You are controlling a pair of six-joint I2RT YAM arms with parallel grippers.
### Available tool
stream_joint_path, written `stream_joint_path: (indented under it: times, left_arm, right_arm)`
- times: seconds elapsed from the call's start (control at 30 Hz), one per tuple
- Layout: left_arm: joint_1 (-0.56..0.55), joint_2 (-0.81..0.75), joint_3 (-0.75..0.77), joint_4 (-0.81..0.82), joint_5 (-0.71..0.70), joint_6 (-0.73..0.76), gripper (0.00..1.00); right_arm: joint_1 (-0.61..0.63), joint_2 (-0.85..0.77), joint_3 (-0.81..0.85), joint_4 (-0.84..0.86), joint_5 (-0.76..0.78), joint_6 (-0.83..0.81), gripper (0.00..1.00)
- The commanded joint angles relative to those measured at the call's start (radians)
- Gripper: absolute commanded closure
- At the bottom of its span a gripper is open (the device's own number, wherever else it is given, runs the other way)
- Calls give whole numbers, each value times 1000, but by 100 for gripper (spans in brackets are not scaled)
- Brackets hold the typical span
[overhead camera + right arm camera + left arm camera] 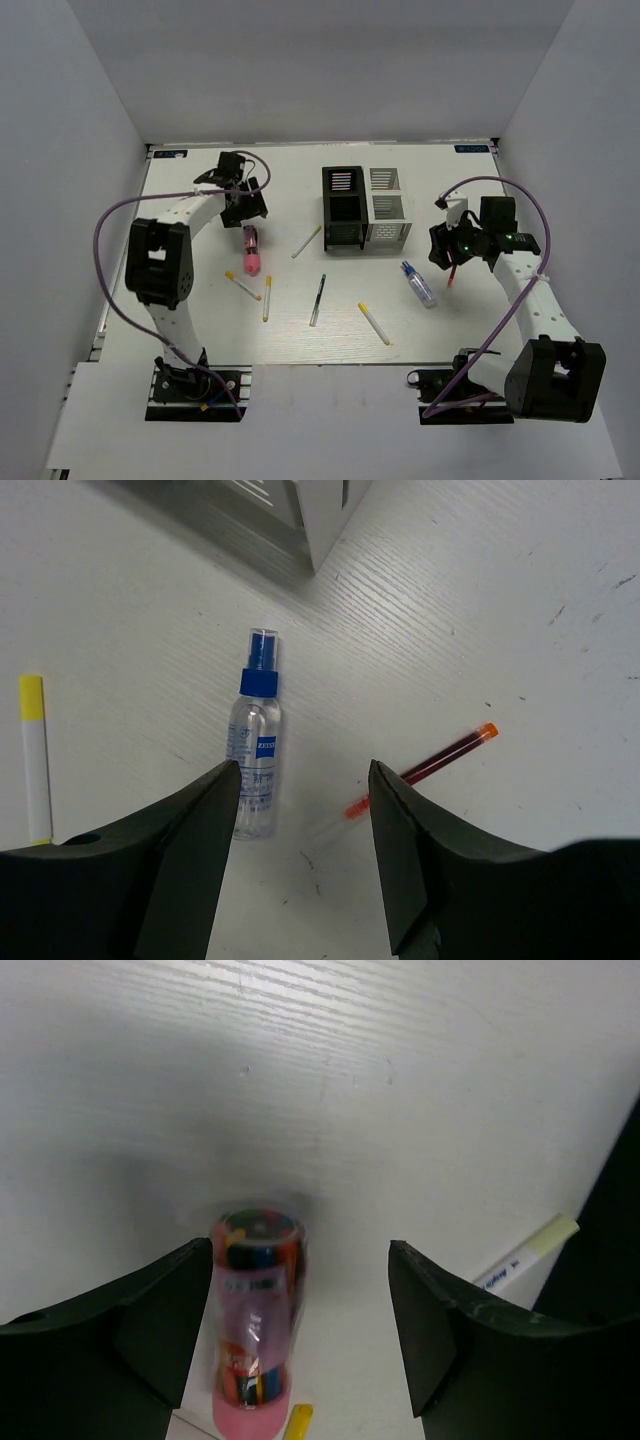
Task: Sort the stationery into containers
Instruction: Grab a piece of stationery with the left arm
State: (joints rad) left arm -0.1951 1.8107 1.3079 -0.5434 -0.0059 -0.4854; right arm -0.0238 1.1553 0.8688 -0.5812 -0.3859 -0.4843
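Note:
Next, my right gripper will close on nothing, so it will need to open again and center over the bottle's body before gripping it; the blue-capped bottle is close to one finger and the red pen is by the other.
The pink tube lies on the table just below my left gripper. In the left wrist view the tube lies between the open jaws, close to the left finger, and my left gripper is empty. My right gripper is open and empty. In the right wrist view my right gripper hovers over the clear blue-capped bottle and the red pen. The black holder and the white holder stand side by side at table centre.
A dark pen and several white pens with yellow ends lie scattered at the table's front centre. One white pen lies to the right of the left gripper. The bottle lies right of the holders. Grey walls enclose the table.

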Motion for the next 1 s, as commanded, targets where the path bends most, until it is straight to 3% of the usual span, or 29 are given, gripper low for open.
stream_joint_path:
  times: [0.0,0.47,0.57,0.83,0.87,0.93,0.97]
  left_arm:
    - [-10,104,154,-208,-88,22,20]
    - [-29,75,53,-227,-69,62,23]
    - [-29,75,42,-227,-69,71,31]
    - [-38,56,120,-227,-46,80,94]
    - [-47,23,135,-227,-11,91,100]
    - [-58,-23,160,-181,79,105,100]
    - [-58,-51,171,-153,125,105,100]
  right_arm:
    - [1,0,15,17,-15,9,40]
    - [-2,15,-7,37,-16,21,38]
    - [1,23,6,32,-22,19,38]
    - [-1,20,10,20,-31,15,42]
    - [-1,18,9,15,-34,6,49]
    - [1,9,-2,6,-60,-5,69]
    - [1,9,-5,6,-67,-14,94]
